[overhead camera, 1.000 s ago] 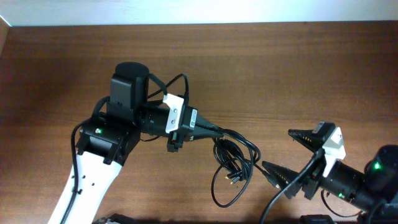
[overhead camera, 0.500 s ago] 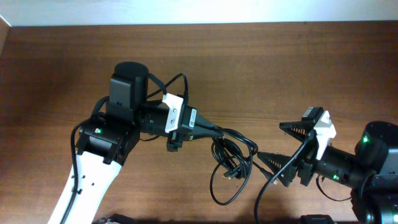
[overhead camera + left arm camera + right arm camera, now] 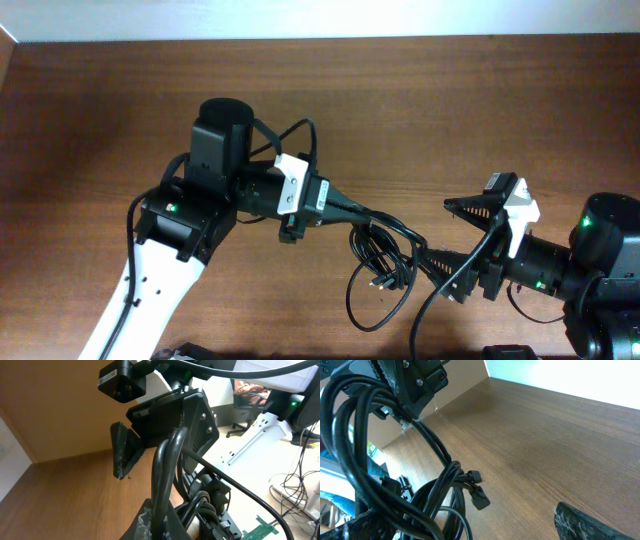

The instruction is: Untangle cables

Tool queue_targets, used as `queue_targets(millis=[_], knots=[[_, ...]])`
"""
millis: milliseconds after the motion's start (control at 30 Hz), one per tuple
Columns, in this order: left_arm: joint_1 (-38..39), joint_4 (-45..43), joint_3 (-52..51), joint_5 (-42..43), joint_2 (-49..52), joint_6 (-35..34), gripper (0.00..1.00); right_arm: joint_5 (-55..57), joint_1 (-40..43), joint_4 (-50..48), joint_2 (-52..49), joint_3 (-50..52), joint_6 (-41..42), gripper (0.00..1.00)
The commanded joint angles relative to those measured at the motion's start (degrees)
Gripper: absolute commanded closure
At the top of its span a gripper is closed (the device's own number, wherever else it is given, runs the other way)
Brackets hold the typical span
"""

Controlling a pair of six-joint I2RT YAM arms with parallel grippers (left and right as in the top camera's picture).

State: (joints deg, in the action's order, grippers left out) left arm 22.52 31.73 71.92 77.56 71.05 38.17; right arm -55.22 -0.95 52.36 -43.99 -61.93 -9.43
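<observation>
The cable loops (image 3: 408,262) are resting against the nearer finger of my right gripper. My left gripper should pull them clear and turn them before my right gripper pulls a strand of cable.
The cables (image 3: 381,262) are thin black cords bunched in a loose tangle at mid-table, with one loop trailing toward the front edge. My left gripper (image 3: 352,213) is shut on strands at the tangle's upper left. In the left wrist view those strands (image 3: 165,467) rise out from between the left gripper (image 3: 161,516) fingers. My right gripper (image 3: 446,236) stands open just right of the tangle, its nearer finger against the loops. The right wrist view shows the cables (image 3: 427,495) with small plug ends (image 3: 479,497) on the left side of the right gripper (image 3: 470,532) gap.
The brown wooden table (image 3: 480,110) stretches back to a pale wall strip. A thicker black arm cable (image 3: 432,305) curves beside the right gripper. The left arm's white link (image 3: 140,300) crosses the front left corner.
My left gripper has shifted a little to the right, carrying the cable strands with it. The right gripper has moved left and back, up to the tangle, still open.
</observation>
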Motion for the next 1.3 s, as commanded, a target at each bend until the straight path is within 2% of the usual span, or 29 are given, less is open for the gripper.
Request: queue_targets(millis=[0,133,300,433,567,600,633,700,833,1167,1267], knots=[[2.0,-0.5,1.4,1.5,0.3,0.0,1.0,1.2,-0.5,-0.6,-0.5,-0.8,-1.1,0.03],[4.7,-0.4,1.4,1.5,0.3,0.0,1.0,14.6,-0.5,-0.9,-1.8,-0.8,-1.0,0.05],[5.0,0.3,1.4,1.4,0.3,0.0,1.0,36.9,-0.5,-1.3,-2.5,-0.8,2.9,0.06],[5.0,0.2,1.4,-0.4,0.2,-1.7,1.0,45.5,-0.5,-1.9,-2.5,-0.8,3.1,0.05],[5.0,0.2,1.4,-15.0,0.2,-12.0,1.0,45.6,-0.5,-1.8,-2.5,-0.8,3.6,0.06],[5.0,0.2,1.4,-19.3,0.2,-15.6,1.0,45.5,-0.5,-1.8,-2.5,-0.8,4.0,0.06],[5.0,-0.1,1.4,-26.7,0.2,-22.3,1.0,45.4,-0.5,-1.6,-2.5,-0.8,4.5,0.05],[5.0,-0.4,1.4,-33.2,0.2,-28.0,1.0,45.2,-0.5,-1.4,-2.5,-0.8,5.5,0.05],[5.0,-1.0,1.4,-47.8,0.2,-42.3,1.0,35.6,-0.5,0.4,-2.4,-0.8,5.4,0.03],[5.0,-3.3,1.4,-53.6,0.2,-52.2,1.0,18.6,-0.5,4.4,-2.4,-0.8,5.1,0.02],[5.0,-4.5,1.4,-53.6,0.2,-56.1,1.0,11.7,-0.5,4.4,-2.4,-0.8,2.1,0.02]])
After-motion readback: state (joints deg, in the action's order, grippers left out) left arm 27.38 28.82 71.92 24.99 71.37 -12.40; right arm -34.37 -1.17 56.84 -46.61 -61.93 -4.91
